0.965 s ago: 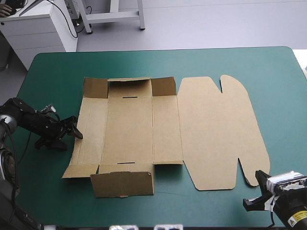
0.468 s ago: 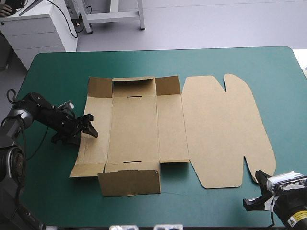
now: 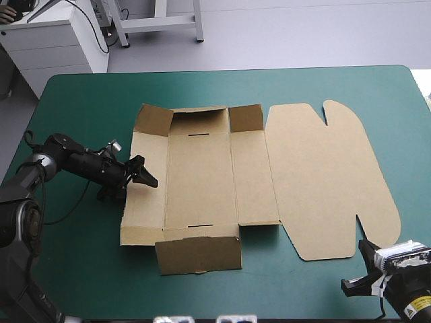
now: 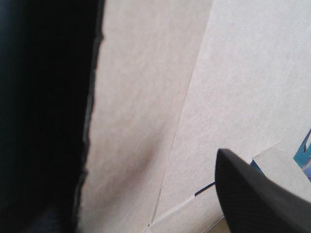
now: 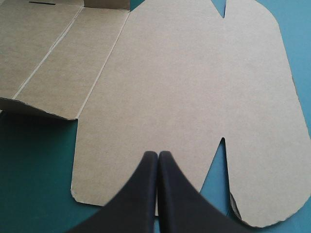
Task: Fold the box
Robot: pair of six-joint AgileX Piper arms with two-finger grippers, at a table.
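Note:
My gripper will pull the side of the box, and the lid (image 3: 330, 182) will trail along flat, because the lid lies flat and is joined to the box along a crease (image 3: 272, 173).
The brown box (image 3: 202, 175) lies opened out on the teal-green cover, its far flaps (image 3: 195, 120) and near flap (image 3: 199, 254) tilted up and its lid (image 3: 330, 182) flat to the right. My left gripper (image 3: 145, 173) is open at the box's left panel. In the left wrist view that panel (image 4: 204, 87) runs between the fingers of the left gripper (image 4: 155, 155); one fingertip (image 4: 243, 184) rests over the board, the other side is dark. My right gripper (image 3: 363, 250) is held well up by the lid's near right corner, shut, with its tip (image 5: 158, 154) over the lid's near edge (image 5: 194, 87).
Bare teal-green cover (image 3: 81, 256) lies left of and in front of the box, with a narrower strip (image 3: 269, 84) behind it. The lid's rounded edge reaches close to the table's right side (image 3: 421, 134).
The left gripper has moved right against the box's left panel, and the whole box has slid right and turned slightly. The right gripper has stayed put.

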